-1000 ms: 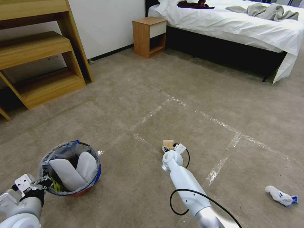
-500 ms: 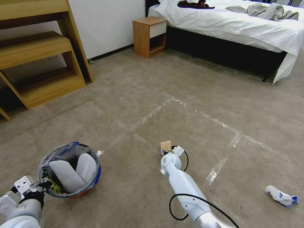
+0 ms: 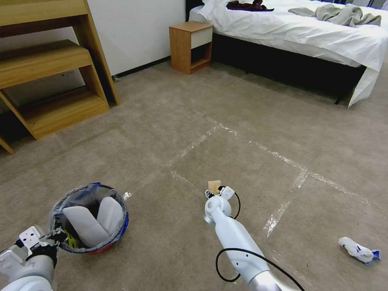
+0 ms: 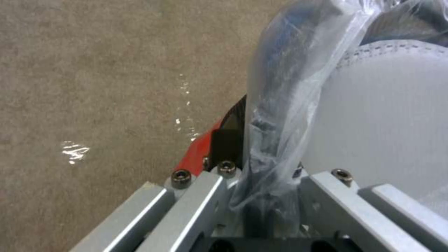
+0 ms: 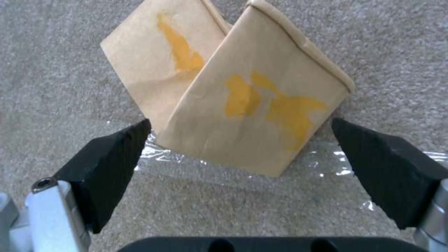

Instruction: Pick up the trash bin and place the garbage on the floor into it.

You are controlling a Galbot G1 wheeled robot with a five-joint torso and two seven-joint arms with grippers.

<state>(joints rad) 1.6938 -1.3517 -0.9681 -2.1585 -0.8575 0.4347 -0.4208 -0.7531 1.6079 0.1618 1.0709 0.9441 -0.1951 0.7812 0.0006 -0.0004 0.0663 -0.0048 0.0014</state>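
Note:
The tan paper bag will rise as one joined piece when the robot lifts it, because the two stained panels meet at a folded crease.
The trash bin [image 3: 119,226], red below and blue above with a grey plastic liner, is at the near left with two white slippers [image 3: 95,220] standing in it. My left gripper [image 3: 54,237] is shut on its near rim; the left wrist view shows that gripper [image 4: 261,189] pinching the lined rim [image 4: 275,87]. A tan paper bag [image 3: 214,185] with yellow stains lies on the floor [image 3: 226,121]. My right gripper [image 3: 212,193] hangs just over it, open [image 5: 240,125], one black finger [image 5: 112,161] on each side of the bag [image 5: 261,105]. A crumpled white and blue tissue [image 3: 359,250] lies at the near right.
Clear tape strips [image 3: 279,216] cross the carpet. A wooden shelf unit [image 3: 52,81] stands at the far left, a nightstand [image 3: 190,46] against the back wall, and a bed [image 3: 307,36] at the far right. Open carpet lies between them.
The left gripper and the bin have shifted a little nearer and lower in the view. The right gripper has drawn back slightly over the paper bag, which has tilted a little.

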